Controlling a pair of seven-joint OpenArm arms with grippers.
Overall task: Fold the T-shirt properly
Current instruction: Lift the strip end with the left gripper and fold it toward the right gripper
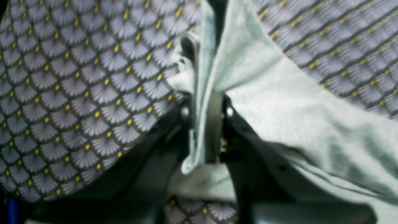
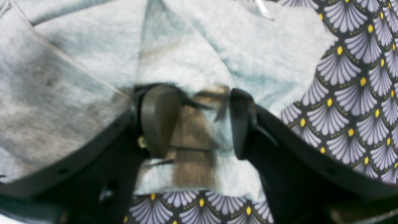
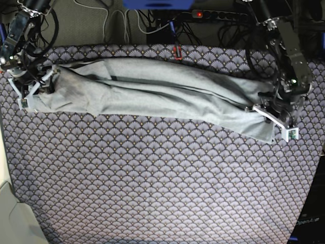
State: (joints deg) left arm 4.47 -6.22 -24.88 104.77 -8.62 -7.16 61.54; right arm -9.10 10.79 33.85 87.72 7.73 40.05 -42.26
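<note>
The T-shirt's end (image 3: 261,128) is in my left gripper's fingers, and the rest of the T-shirt is clear ahead. My left gripper keeps going over the rest and releases (image 3: 116,99) short of my right gripper.
The light grey T-shirt (image 3: 152,91) lies as a long bunched band across the back of the dark scallop-patterned tablecloth (image 3: 162,178). At its right end, my left gripper (image 3: 271,119) is shut on the T-shirt. The left wrist view shows a fold of the grey cloth (image 1: 279,102) pinched between the jaws of the left gripper (image 1: 207,102) and raised off the tablecloth. At the shirt's left end, my right gripper (image 3: 38,84) is open. In the right wrist view the right gripper (image 2: 202,99) has its fingers apart over the T-shirt's edge (image 2: 186,56), with cloth lying between them.
Cables and a power strip (image 3: 218,15) run behind the table's back edge. The tablecloth's left edge (image 3: 7,168) drops off to a pale surface at the lower left. The patterned cloth stretches in front of the shirt.
</note>
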